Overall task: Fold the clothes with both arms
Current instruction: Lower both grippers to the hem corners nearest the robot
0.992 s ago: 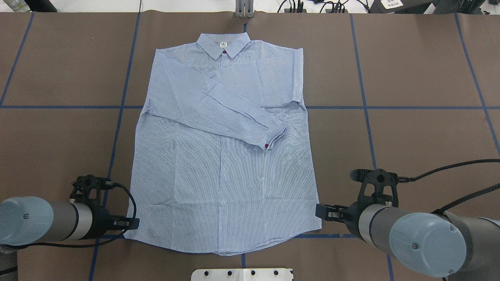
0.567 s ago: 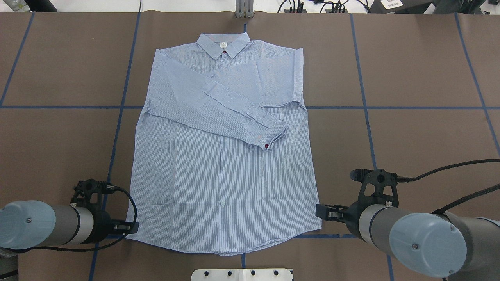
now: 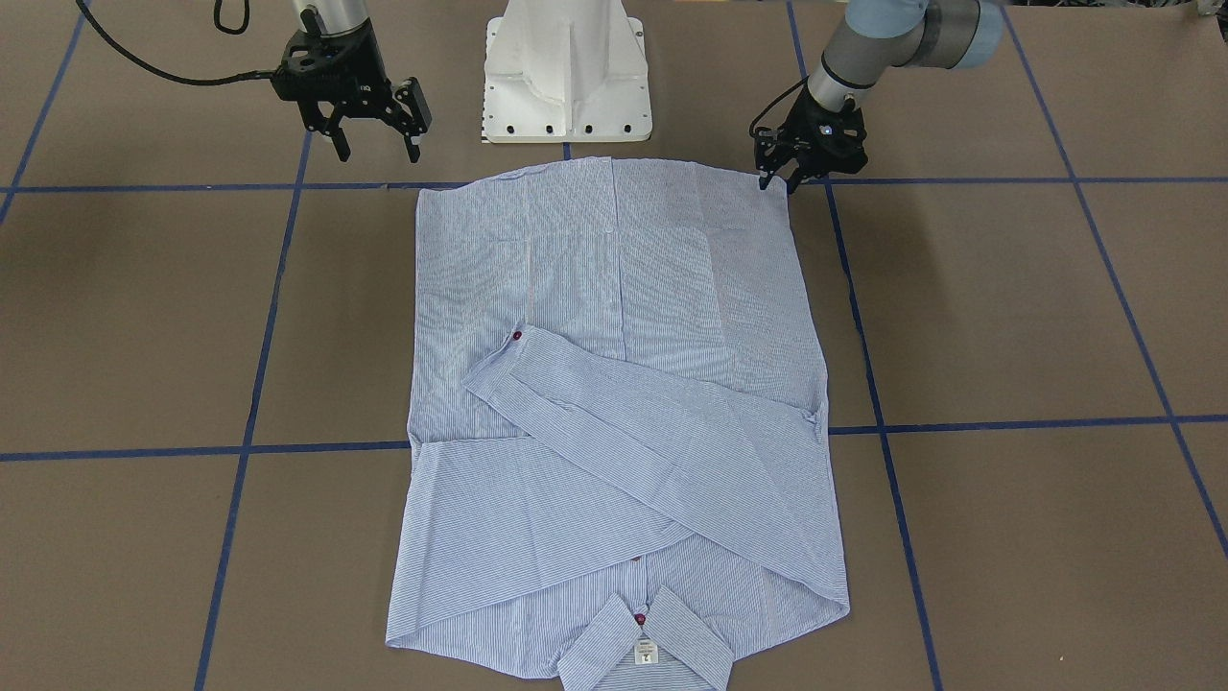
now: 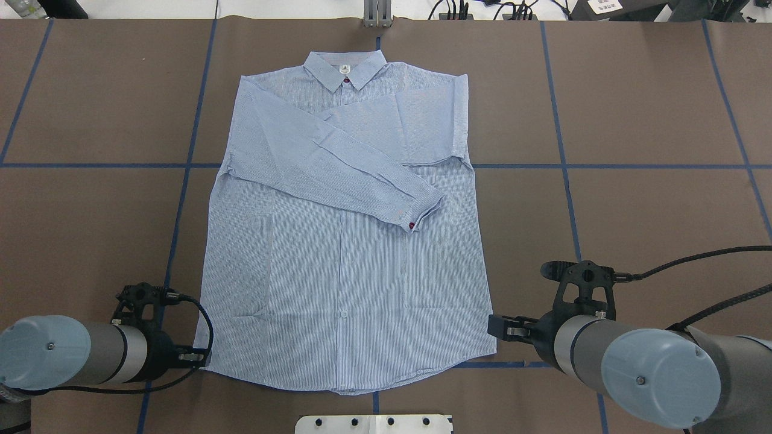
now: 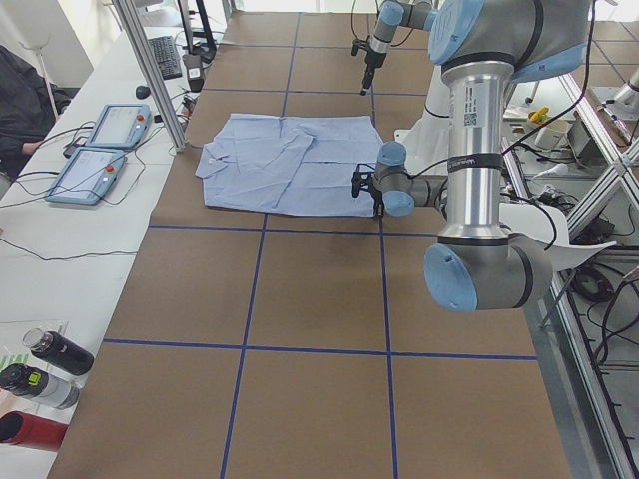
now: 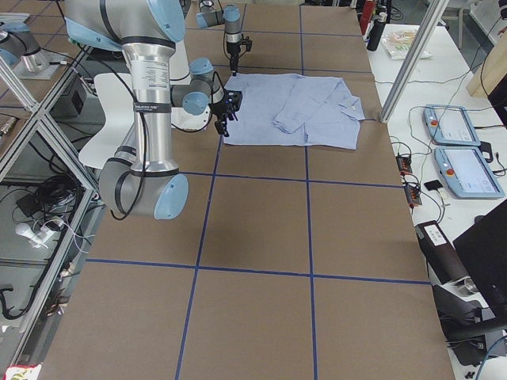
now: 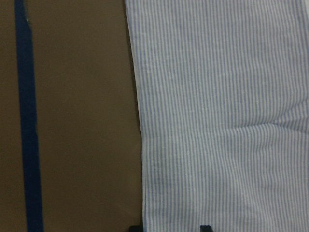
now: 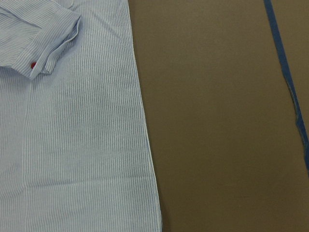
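Note:
The sleeves (image 3: pixel 645 443) are lying flat across the chest, so the shirt's hem (image 3: pixel 645 161) will fold over and cover them when I carry it, and the collar will still show.
The light blue striped shirt (image 4: pixel 344 271) lies flat on the brown table, collar (image 4: pixel 345 67) at the far side and both sleeves folded across the chest. It also shows in the front view (image 3: pixel 614 288). My left gripper (image 4: pixel 202 357) is low at the shirt's near left hem corner (image 3: pixel 775 180). It is half-closed and still closing, and in the left wrist view its fingertips (image 7: pixel 136 228) straddle the shirt's edge (image 7: pixel 227 121). My right gripper (image 4: pixel 493 327) is open and empty beside the near right hem corner (image 3: pixel 376 149), apart from the cloth (image 8: pixel 72 121).
The white pedestal base (image 3: pixel 566 77) stands just behind the hem. Blue tape lines (image 4: pixel 561 166) cross the brown table. Past the table's far edge, a side bench holds two control pendants (image 5: pixel 100 150), bottles (image 5: pixel 50 369) and an aluminium post (image 5: pixel 150 70).
My left gripper has moved back toward the robot along the shirt's left edge to the hem corner. The right arm and the shirt have not moved.

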Controlling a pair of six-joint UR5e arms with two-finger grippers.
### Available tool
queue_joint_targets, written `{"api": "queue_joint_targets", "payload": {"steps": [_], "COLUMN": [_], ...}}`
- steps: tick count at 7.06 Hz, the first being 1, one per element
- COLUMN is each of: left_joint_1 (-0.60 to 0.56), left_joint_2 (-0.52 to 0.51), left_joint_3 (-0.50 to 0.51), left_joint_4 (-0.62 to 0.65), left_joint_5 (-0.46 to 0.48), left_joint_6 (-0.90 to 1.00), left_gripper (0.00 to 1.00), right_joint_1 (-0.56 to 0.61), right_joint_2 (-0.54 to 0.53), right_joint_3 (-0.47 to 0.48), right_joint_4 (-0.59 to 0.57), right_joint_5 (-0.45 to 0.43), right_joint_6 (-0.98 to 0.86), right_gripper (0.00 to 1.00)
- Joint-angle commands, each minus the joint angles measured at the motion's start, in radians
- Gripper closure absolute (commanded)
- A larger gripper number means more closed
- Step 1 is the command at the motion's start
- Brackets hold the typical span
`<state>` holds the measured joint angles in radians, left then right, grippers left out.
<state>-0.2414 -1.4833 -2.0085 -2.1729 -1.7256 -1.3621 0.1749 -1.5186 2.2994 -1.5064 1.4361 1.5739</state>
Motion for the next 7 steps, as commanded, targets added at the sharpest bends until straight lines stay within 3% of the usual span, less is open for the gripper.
{"api": "queue_joint_targets", "payload": {"steps": [1, 4, 7], "left_joint_1": [0.004, 0.004, 0.004], "left_joint_2": [0.0, 0.0, -0.002], "left_joint_3": [0.0, -0.006, -0.016], "left_joint_4": [-0.001, -0.001, -0.001], "left_joint_5": [0.001, 0.001, 0.003], "left_joint_6": [-0.032, -0.041, -0.048], "left_gripper": [1.0, 1.0, 1.0], "right_joint_1": [0.0, -0.002, -0.003], "right_joint_2": [0.0, -0.011, -0.129], "right_joint_3": [0.0, -0.002, -0.073], "right_joint_4": [0.0, 0.035, 0.307], "right_joint_5": [0.001, 0.003, -0.003], "right_joint_6": [0.0, 0.0, 0.005], "right_gripper": [0.0, 0.0, 0.02]}}
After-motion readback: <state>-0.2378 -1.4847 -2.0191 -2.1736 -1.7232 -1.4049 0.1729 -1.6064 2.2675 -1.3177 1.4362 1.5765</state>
